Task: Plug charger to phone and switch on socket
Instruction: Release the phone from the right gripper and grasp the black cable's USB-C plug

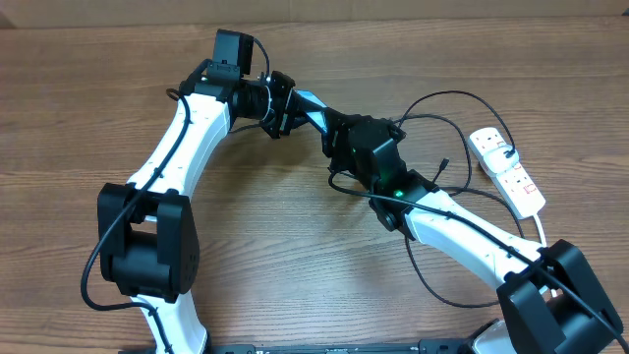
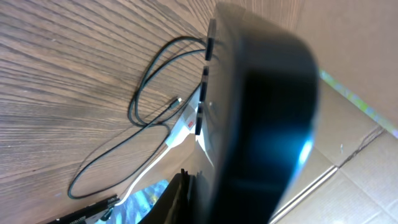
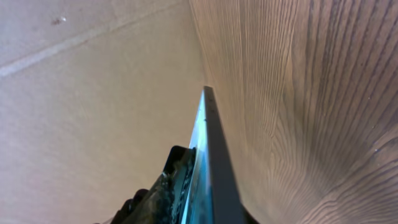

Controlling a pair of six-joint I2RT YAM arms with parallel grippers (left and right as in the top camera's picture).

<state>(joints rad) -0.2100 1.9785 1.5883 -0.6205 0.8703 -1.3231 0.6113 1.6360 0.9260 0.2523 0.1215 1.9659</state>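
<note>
I should keep the phone in my left gripper and fetch the connector with my right gripper, as both grippers hold the phone (image 1: 313, 108) while the charger's connector (image 1: 443, 164) lies free.
The phone (image 1: 310, 99) shows as a thin blue sliver held up on edge above the table, between my two grippers. My left gripper (image 1: 285, 106) is shut on one end and my right gripper (image 1: 339, 133) on the other. In the right wrist view the phone (image 3: 214, 162) is edge-on in the jaws (image 3: 186, 180). In the left wrist view it is a large dark blur (image 2: 261, 112) at the jaws (image 2: 186, 199). The charger (image 1: 447, 95) loops loosely on the table with its connector tip (image 2: 177, 99) lying free. The socket (image 1: 506, 169) lies at the right.
The socket's white cord (image 1: 539, 224) runs toward the front right under my right arm. A cardboard wall (image 3: 93, 93) stands along the table's far edge behind the phone. Bare wood table (image 1: 295, 226) lies in front of the grippers.
</note>
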